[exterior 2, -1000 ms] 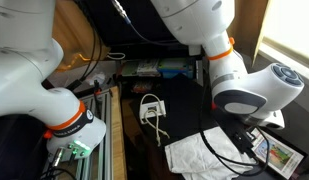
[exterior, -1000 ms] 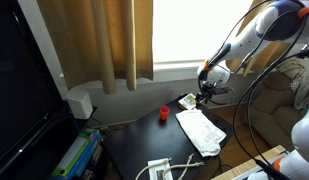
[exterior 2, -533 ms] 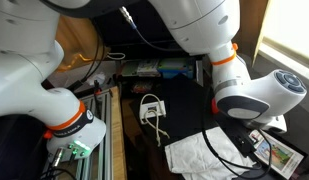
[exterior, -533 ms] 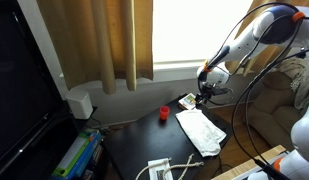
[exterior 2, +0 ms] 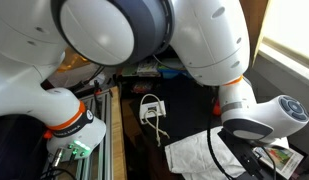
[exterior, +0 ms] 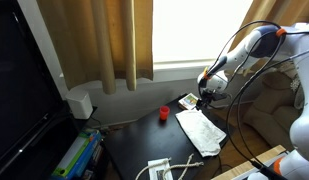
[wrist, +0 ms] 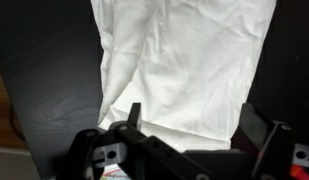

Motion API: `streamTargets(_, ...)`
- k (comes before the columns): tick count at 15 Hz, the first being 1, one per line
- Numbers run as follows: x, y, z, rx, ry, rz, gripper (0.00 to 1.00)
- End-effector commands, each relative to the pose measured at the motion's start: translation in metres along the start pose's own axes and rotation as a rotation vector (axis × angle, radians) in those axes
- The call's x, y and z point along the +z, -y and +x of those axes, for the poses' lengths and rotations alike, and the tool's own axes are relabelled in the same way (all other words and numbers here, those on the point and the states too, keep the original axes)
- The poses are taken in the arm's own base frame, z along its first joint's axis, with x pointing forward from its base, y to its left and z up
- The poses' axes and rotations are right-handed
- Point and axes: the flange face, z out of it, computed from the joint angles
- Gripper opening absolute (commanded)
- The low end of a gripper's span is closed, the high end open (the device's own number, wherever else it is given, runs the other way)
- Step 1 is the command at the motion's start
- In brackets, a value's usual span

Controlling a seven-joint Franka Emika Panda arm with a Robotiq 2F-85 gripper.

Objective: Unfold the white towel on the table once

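Observation:
A lower layer (wrist: 118,52) shows along the white towel's edge. The top layer (wrist: 194,75) will fold over toward the red object when I carry it.
The white towel (exterior: 201,132) lies folded on the dark table (exterior: 134,145), at its side nearest the window. It also shows in an exterior view (exterior 2: 194,158) and fills the upper part of the wrist view (wrist: 184,60). My gripper (exterior: 207,96) hangs just above the towel's far end, close to its edge. In the wrist view its two fingers (wrist: 194,120) stand wide apart over the towel's edge with nothing between them. In an exterior view (exterior 2: 252,150) the arm hides most of the gripper.
A small red object (exterior: 164,113) and a patterned card (exterior: 186,102) lie next to the towel. A white cabled device (exterior 2: 151,108) sits on the table's other side. Curtains, a couch and cables surround the table; light wooden surface (exterior: 249,168) at the front.
The arm has swung and its upper links have shifted across both exterior views. The gripper stays over the towel's far end, a little lower. The towel has not moved.

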Motion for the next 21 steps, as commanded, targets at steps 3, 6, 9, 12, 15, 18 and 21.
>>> streamTargets(3,0.044,-0.028,0.021,-0.068,-0.074,0.01,1.0)
streamTargets(6,0.057,-0.041,0.028,-0.097,-0.081,-0.002,1.0)
streamTargets(9,0.069,-0.052,0.035,-0.112,-0.09,-0.01,1.0)
streamTargets(12,0.08,-0.06,0.038,-0.11,-0.098,-0.011,1.0)
streamTargets(15,0.087,-0.068,0.04,-0.105,-0.1,-0.014,0.99)
streamTargets(18,0.09,-0.073,0.042,-0.116,-0.096,-0.014,0.71)
streamTargets(21,0.091,-0.077,0.045,-0.125,-0.092,-0.01,0.46)
